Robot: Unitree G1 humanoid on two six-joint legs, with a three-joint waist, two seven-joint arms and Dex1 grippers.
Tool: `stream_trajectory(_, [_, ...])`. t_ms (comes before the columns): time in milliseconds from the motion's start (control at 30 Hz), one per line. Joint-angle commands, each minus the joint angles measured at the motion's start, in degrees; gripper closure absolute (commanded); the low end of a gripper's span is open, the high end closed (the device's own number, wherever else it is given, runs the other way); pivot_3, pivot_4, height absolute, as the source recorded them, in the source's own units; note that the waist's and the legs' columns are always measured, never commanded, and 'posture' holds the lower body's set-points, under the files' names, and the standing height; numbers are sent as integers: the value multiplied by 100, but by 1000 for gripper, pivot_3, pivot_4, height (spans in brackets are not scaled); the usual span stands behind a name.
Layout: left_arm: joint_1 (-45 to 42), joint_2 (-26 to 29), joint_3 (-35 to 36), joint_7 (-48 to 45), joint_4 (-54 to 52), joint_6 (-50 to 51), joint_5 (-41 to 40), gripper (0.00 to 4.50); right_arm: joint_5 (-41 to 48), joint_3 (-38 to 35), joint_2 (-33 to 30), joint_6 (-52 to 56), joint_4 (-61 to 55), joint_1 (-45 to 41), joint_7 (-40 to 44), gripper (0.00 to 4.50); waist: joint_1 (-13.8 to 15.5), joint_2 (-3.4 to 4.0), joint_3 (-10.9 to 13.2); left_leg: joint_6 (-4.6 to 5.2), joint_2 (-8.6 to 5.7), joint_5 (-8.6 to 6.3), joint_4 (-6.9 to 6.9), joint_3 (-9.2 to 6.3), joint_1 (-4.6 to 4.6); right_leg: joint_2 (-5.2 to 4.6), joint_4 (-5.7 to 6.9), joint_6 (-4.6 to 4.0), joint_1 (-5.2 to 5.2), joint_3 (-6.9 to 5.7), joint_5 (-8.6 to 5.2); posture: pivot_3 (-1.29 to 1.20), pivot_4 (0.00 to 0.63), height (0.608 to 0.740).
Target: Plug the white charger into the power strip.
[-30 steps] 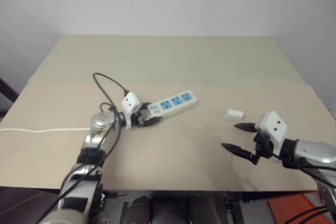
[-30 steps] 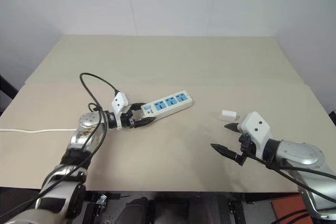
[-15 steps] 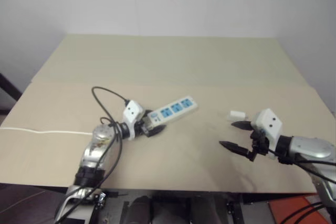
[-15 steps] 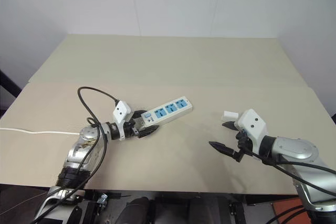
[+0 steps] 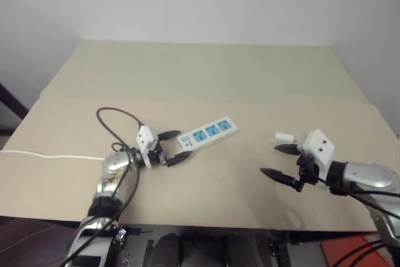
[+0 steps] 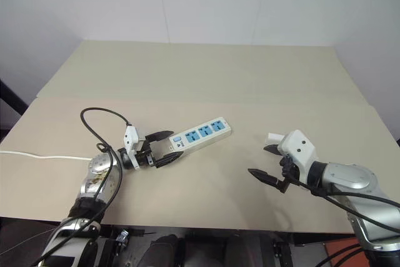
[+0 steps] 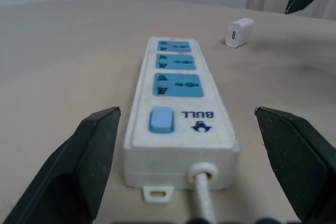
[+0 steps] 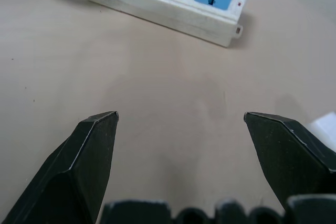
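Observation:
My gripper will push the white charger (image 5: 284, 137) into the power strip, and the charger will stay standing on end there because the blue sockets (image 5: 212, 130) face up.
The power strip (image 5: 207, 133) lies slanted on the tan table (image 5: 206, 73), its three blue sockets facing up. Its switch end and cord point at my left gripper (image 5: 184, 144). That gripper is open, with one finger on each side of the switch end (image 7: 160, 119) and a gap to both fingers. The white charger (image 5: 283, 136) lies on the table to the right, also seen beyond the strip (image 7: 239, 31). My right gripper (image 5: 269, 159) is open and holds nothing, hovering just in front of the charger.
A thin white cord (image 5: 50, 154) runs off the table's left edge. A black cable (image 5: 115, 117) loops above my left wrist. The table's front edge (image 5: 206, 223) is close below both arms. A seam (image 5: 206, 100) crosses the tabletop behind the strip.
My left gripper, shut on the strip's switch end a second ago, has opened and drawn back a little. The right arm has moved slightly left. The head view has shifted slightly.

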Motion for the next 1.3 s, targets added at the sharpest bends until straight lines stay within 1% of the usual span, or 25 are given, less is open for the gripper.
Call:
stream_trajectory(33, [-383,-25,-19,-136,766,-747,194,39,-24,-48,-36,-62,-19,-109,-7,0,0,-1,0,0,0,0,0,0,-5,1,-2,0,-3,-1,0,0,150,740])
stream_trajectory(200, [-775,-202,-3,-210,1536,-1003,203,39,-22,-157,-57,-40,-115,29,-29,0,2,-1,0,0,-1,0,0,-1,-6,-2,-2,1,0,-5,0,0,150,740])
stream_trajectory(367, [-859,-303,-51,-392,1774,-1096,246,39,-8,-281,-57,-21,-246,224,-79,0,-2,0,0,0,0,0,0,-1,-5,-1,-1,1,0,-5,0,0,150,740])
stream_trajectory(533, [-849,-228,-124,-369,1945,-1239,460,39,3,-293,-66,-7,-268,248,-115,0,-2,2,-2,0,0,0,0,-3,1,0,0,1,4,-4,0,0,150,740])
stream_trajectory(633, [-797,-153,-120,-370,1999,-1245,525,670,-10,-237,-67,-5,-224,167,-124,0,-13,4,-3,0,1,0,0,-3,4,0,0,1,6,-4,0,0,150,740])
stream_trajectory(700, [-756,-116,-132,-284,2010,-1265,596,1242,-27,-187,-72,-24,-184,76,-115,0,-24,3,-3,0,1,0,0,-4,5,0,1,1,6,-3,0,0,150,740])
stream_trajectory(833, [-724,-117,-137,-204,1936,-1227,602,1249,-173,-77,-131,-143,-18,-232,-71,0,-32,3,-4,0,2,0,0,-5,16,1,2,2,14,-2,-1,0,150,740])
stream_trajectory(900, [-729,-126,-153,-265,1865,-1165,572,1249,-278,23,-219,-128,183,-558,-34,0,-45,4,-4,0,1,0,0,-5,19,0,4,2,16,0,-1,0,150,740])
stream_trajectory(933, [-747,-138,-186,-342,1827,-1116,563,1249,-401,206,-390,-54,397,-871,85,0,-49,5,-5,0,1,0,0,-3,22,0,5,2,16,1,-1,0,150,740])
stream_trajectory(1000, [-803,-168,-258,-494,1768,-1001,558,1249,-549,690,-790,286,899,-1612,520,0,-90,9,-6,0,1,0,0,-2,25,0,6,2,17,2,-1,0,150,740])
stream_trajectory(1100, [-918,-211,-369,-691,1780,-899,590,1249,-1150,1571,-1105,-12,1690,-2556,1119,0,-89,10,-7,0,1,0,-1,-1,21,2,2,1,16,-5,-1,0,150,740])
stream_trajectory(1133, [-951,-222,-393,-719,1798,-887,605,1249,-1306,1773,-1126,-112,1895,-2780,1253,0,-72,10,-7,0,2,0,-1,2,15,3,-1,0,13,-10,-2,0,150,740])
stream_trajectory(1233, [-1163,-230,-542,-855,2002,-922,779,1249,-1916,2716,-923,106,2822,-4058,1913,0,-57,12,-8,0,-2,0,-1,6,-9,1,-5,0,0,-14,-2,0,150,740])
stream_trajectory(1300, [-1289,-238,-591,-951,2108,-930,842,1249,-2284,3201,-770,13,3282,-4651,2300,0,-59,13,-8,0,-8,1,4,14,-18,-3,-1,0,-11,-10,-1,0,150,740])
